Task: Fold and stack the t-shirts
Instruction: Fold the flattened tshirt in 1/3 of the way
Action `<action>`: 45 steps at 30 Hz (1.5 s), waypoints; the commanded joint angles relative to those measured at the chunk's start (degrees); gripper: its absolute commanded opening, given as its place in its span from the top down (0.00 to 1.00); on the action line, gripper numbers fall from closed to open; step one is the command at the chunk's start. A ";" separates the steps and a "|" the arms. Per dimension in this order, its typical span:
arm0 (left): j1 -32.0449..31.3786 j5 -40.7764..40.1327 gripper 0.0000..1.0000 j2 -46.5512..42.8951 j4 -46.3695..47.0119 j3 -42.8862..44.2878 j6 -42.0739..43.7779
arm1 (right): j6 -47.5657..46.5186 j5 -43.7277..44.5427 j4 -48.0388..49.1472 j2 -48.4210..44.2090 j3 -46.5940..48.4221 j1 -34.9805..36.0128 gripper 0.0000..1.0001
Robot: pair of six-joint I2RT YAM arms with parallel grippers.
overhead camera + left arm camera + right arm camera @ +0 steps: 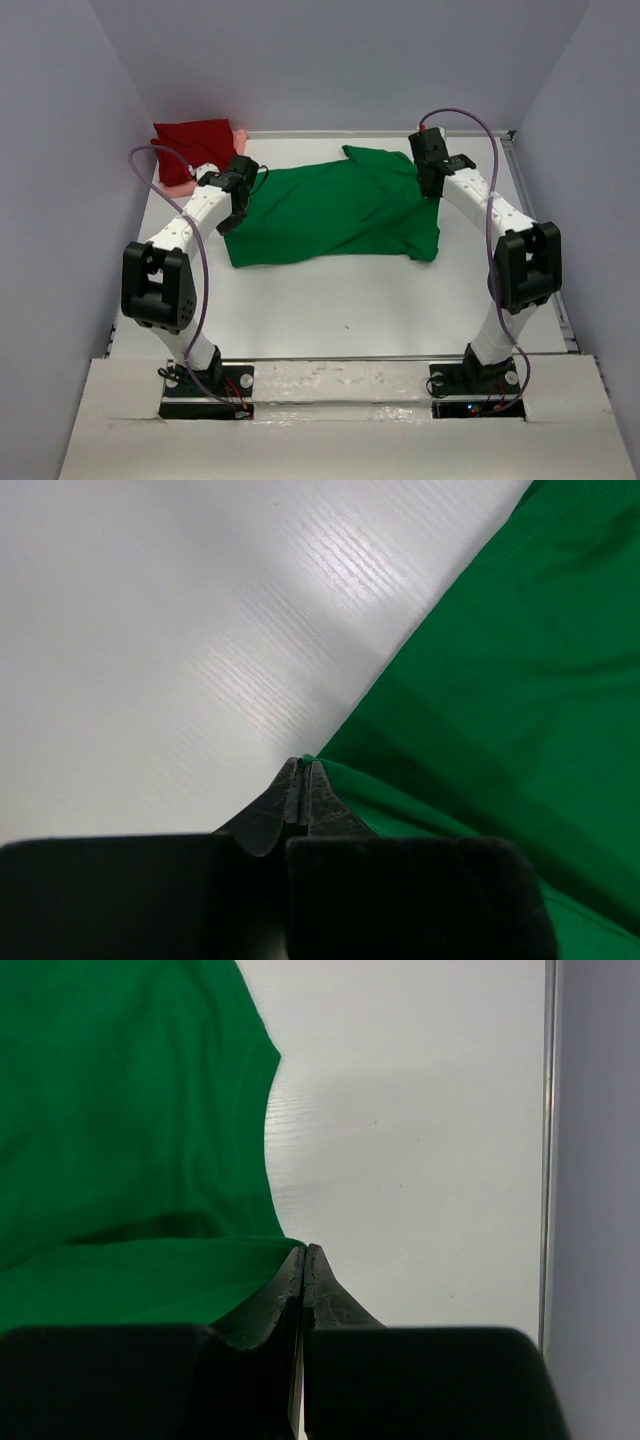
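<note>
The corner of the green fold (284,1244) meets the t-shirt's side edge (270,1198), so the robot's right gripper should go on lowering the fold until it is flat, then let go.
The bright green t-shirt (330,210) lies spread across the middle of the table. At its left edge my left gripper (232,220) is shut on the cloth; the left wrist view shows the closed tips (303,767) pinching a raised green edge (480,680). At the shirt's right edge, my right gripper (432,190) is shut too, and in the right wrist view its tips (304,1250) hold a lifted green fold (130,1160). A folded dark red t-shirt (192,140) rests on a salmon pink t-shirt (180,186) at the back left corner.
White table (350,300) with walls on the left, back and right. A raised rail (530,200) runs along the right side of the table. Purple cables (200,260) loop along both arms.
</note>
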 commanded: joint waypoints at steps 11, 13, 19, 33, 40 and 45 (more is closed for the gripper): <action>0.41 -0.84 1.00 6.30 -0.54 6.64 5.45 | 0.16 -0.33 0.80 2.94 4.14 -1.90 1.00; 0.41 -0.84 1.00 7.36 -1.24 7.52 5.97 | 0.16 -0.67 0.80 3.47 4.14 -1.90 1.00; 0.41 -1.36 1.00 9.47 -2.48 11.39 7.47 | 0.25 -1.72 0.88 5.14 5.02 -2.43 1.00; 0.41 -1.54 1.00 15.01 -3.79 14.82 7.65 | 0.33 -2.52 0.97 10.24 8.71 -3.48 1.00; 0.41 -2.68 1.00 18.87 -5.82 17.28 7.20 | 0.07 -2.78 1.06 11.82 10.03 -4.01 1.00; 0.41 -2.51 1.00 20.81 -6.08 20.00 7.99 | -0.19 -2.87 1.06 12.96 10.47 -4.54 1.00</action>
